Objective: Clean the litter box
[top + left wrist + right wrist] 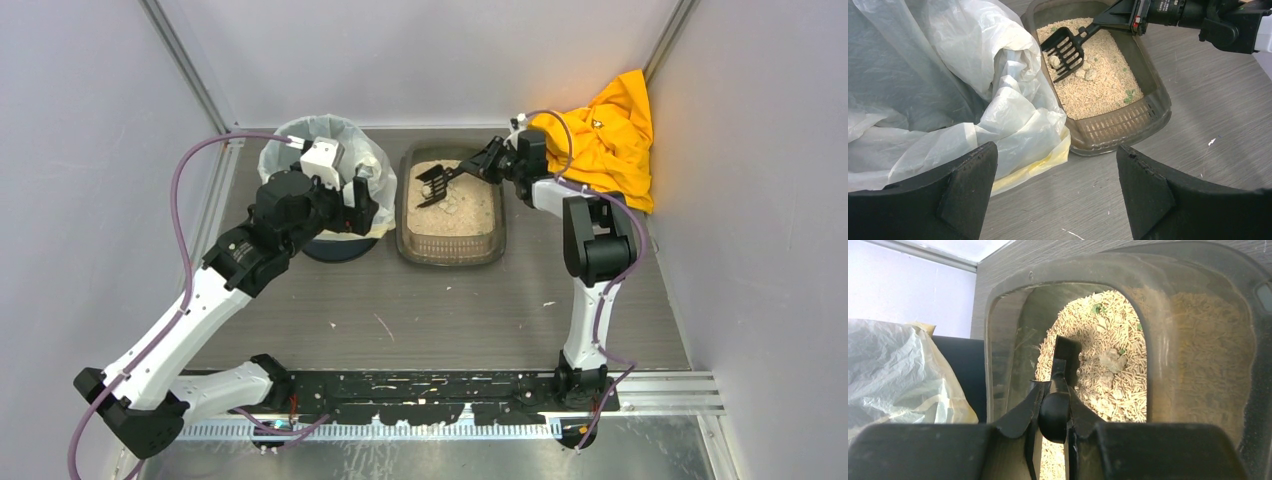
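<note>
My left gripper is crowding the opening of the lined bin [345,150]. It should move back from the bin before my right gripper brings the scoop over to tip the clump.
The litter box [448,254] sits at the back middle of the table, filled with pale pellets and a few grey clumps [1090,75]. My right gripper [480,164] is shut on the handle of a black slotted scoop [432,185], whose head hangs tilted over the left part of the litter with one clump [1054,61] on it. From the right wrist, the scoop [1066,352] shows edge-on between the shut fingers [1020,415]. My left gripper [352,200] is open and empty, high over the lined bin [325,145], left of the box [1120,127].
The bin's white bag [948,75] droops over its rim close to the box's left wall [998,340]. A yellow cloth [605,135] is bunched in the back right corner behind the right arm. Grey walls close in both sides.
</note>
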Controlling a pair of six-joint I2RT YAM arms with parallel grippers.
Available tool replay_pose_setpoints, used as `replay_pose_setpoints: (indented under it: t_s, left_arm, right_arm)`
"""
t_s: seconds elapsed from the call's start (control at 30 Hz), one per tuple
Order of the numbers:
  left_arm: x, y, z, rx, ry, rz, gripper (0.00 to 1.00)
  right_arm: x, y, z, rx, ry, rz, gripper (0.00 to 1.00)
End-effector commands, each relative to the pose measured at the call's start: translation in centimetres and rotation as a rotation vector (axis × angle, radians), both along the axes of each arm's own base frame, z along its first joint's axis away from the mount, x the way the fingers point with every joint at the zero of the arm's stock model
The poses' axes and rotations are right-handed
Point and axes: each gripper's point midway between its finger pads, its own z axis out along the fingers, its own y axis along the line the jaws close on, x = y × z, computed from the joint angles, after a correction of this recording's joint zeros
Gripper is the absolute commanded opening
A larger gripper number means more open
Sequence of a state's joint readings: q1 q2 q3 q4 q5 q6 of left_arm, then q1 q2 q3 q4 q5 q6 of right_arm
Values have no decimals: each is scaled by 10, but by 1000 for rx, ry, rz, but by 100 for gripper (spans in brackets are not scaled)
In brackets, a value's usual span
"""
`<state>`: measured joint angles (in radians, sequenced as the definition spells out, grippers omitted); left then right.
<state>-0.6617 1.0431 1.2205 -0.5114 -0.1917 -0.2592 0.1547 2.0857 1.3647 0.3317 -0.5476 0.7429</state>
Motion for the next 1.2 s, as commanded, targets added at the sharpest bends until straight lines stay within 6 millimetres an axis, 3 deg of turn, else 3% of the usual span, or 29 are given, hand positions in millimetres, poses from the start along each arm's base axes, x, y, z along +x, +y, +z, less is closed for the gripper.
replay_pose_setpoints:
  t_s: [0.0, 0.23, 0.5, 0.7, 0.83, 1.03, 1.17]
  left_arm:
    - [6, -2, 17, -48, -55, 13, 88]
    - [17, 1, 2, -24, -57, 61, 88]
    - [18, 9, -6, -49, -69, 112, 88]
    - [15, 18, -4, -54, -81, 153, 90]
    - [12, 22, 1, -70, -92, 158, 90]
    - [7, 22, 3, -85, -101, 146, 90]
    - [10, 17, -4, -78, -77, 131, 90]
  right_arm:
    - [-9, -10, 24, 8, -40, 0, 1]
    - [-11, -42, 45, 28, -71, -64, 1]
    - [-13, -50, 64, 108, -104, -70, 1]
    - [-14, -62, 103, 159, -168, -89, 1]
    - [-18, -84, 121, 209, -210, -109, 1]
    - [-24, -118, 108, 391, -215, -181, 1]
    - [-27, -116, 105, 580, -250, -127, 1]
